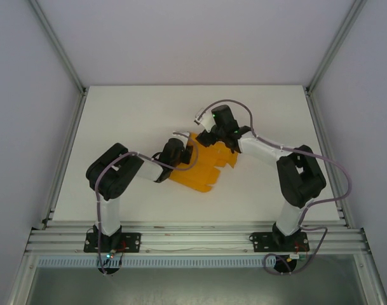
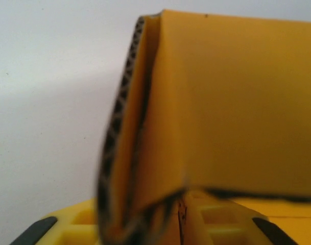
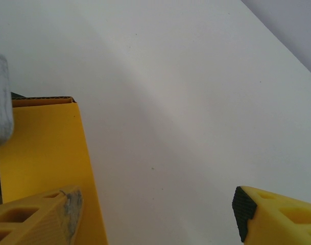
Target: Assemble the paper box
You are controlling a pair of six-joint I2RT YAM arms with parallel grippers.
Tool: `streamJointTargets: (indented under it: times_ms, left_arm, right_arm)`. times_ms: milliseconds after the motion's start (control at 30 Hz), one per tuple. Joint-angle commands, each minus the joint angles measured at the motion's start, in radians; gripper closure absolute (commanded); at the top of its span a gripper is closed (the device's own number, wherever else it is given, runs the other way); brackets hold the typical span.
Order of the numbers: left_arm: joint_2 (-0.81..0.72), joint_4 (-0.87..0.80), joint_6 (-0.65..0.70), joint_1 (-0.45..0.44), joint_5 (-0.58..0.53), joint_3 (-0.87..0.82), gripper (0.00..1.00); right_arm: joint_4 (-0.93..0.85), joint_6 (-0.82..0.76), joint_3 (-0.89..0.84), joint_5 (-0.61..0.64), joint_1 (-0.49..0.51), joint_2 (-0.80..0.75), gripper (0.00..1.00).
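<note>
The paper box sits crooked, its far side [image 1: 212, 147] slanting. I should hold the paper box's corner [image 2: 158, 23] with my left gripper and turn it straight before the next fold.
The paper box [image 1: 206, 168] is an orange-yellow creased card sheet lying in the middle of the table, partly folded. My left gripper [image 1: 185, 152] is at the sheet's left edge. In the left wrist view a folded-up flap of the paper box [image 2: 221, 102] stands doubled between the jaws of my left gripper [image 2: 154, 229], whose dark pads [image 2: 40, 224] sit apart from it. My right gripper [image 1: 209, 136] is at the sheet's far edge. It is open [image 3: 155, 214], with bare table between its fingers, and its left finger lies over a panel of the paper box [image 3: 43, 153].
The white table [image 1: 136, 114] is enclosed by pale walls and aluminium frame posts [image 1: 66, 121]. A rail runs along the near edge [image 1: 193, 238] where both arm bases are bolted.
</note>
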Motion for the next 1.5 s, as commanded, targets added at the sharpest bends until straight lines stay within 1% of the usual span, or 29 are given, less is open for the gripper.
streamJointTargets:
  times_ms: [0, 67, 133, 267, 467, 533, 600, 667, 767, 800, 900, 967, 1067, 1133, 1200, 1367, 1467]
  left_arm:
    - [-0.024, -0.03, -0.016, -0.011, 0.019, 0.029, 0.64]
    - [-0.023, -0.067, -0.018, -0.012, 0.013, 0.053, 0.58]
    - [-0.056, -0.089, -0.022, -0.011, -0.017, 0.064, 0.58]
    - [-0.075, -0.107, -0.038, -0.01, -0.132, 0.07, 0.56]
    - [-0.08, -0.111, -0.022, -0.01, -0.158, 0.081, 0.56]
    - [-0.074, -0.106, -0.021, -0.01, -0.156, 0.082, 0.59]
    - [-0.06, -0.097, -0.018, -0.01, -0.159, 0.083, 0.68]
    - [-0.057, -0.097, -0.019, -0.01, -0.156, 0.082, 0.74]
    - [-0.059, -0.037, -0.021, -0.01, -0.148, 0.041, 0.9]
    - [-0.056, -0.008, -0.013, -0.01, -0.151, 0.026, 1.0]
    - [-0.035, 0.03, 0.01, -0.012, -0.168, 0.014, 1.0]
    - [-0.035, 0.034, 0.01, -0.012, -0.175, 0.011, 1.0]
    - [-0.061, 0.03, -0.015, -0.012, -0.196, 0.001, 1.0]
    - [-0.09, -0.011, -0.045, -0.012, -0.236, 0.006, 1.0]
    - [-0.119, -0.056, -0.077, -0.012, -0.277, 0.012, 1.0]
    - [-0.162, -0.098, -0.104, -0.012, -0.311, 0.009, 1.0]
    - [-0.172, -0.118, -0.11, -0.012, -0.313, 0.014, 1.0]
  right_arm:
    - [-0.061, -0.026, -0.036, 0.021, 0.016, 0.028, 0.22]
    - [-0.061, -0.025, -0.039, 0.022, 0.017, 0.028, 0.22]
    - [-0.061, -0.025, -0.04, 0.025, 0.017, 0.026, 0.22]
    - [-0.064, -0.026, -0.039, 0.025, 0.017, 0.024, 0.22]
    - [-0.071, -0.023, -0.038, 0.024, 0.017, 0.028, 0.22]
    - [-0.075, -0.025, -0.038, 0.022, 0.017, 0.026, 0.22]
    - [-0.079, -0.029, -0.042, 0.012, 0.017, 0.025, 0.22]
    - [-0.091, -0.032, -0.042, 0.008, 0.017, 0.023, 0.22]
    - [-0.114, -0.051, -0.045, 0.003, 0.025, 0.016, 0.22]
    - [-0.121, -0.055, -0.048, 0.005, 0.028, 0.015, 0.22]
    - [-0.111, -0.02, -0.052, 0.018, 0.032, -0.003, 0.22]
    - [-0.07, 0.032, -0.063, 0.044, 0.032, -0.023, 0.21]
    - [0.04, 0.15, -0.099, 0.139, 0.028, -0.088, 0.16]
    - [0.087, 0.214, -0.124, 0.213, 0.027, -0.143, 0.13]
    - [0.1, 0.261, -0.153, 0.261, 0.017, -0.206, 0.0]
    - [0.054, 0.279, -0.228, 0.293, -0.012, -0.34, 0.0]
    - [0.04, 0.279, -0.264, 0.298, -0.034, -0.375, 0.0]
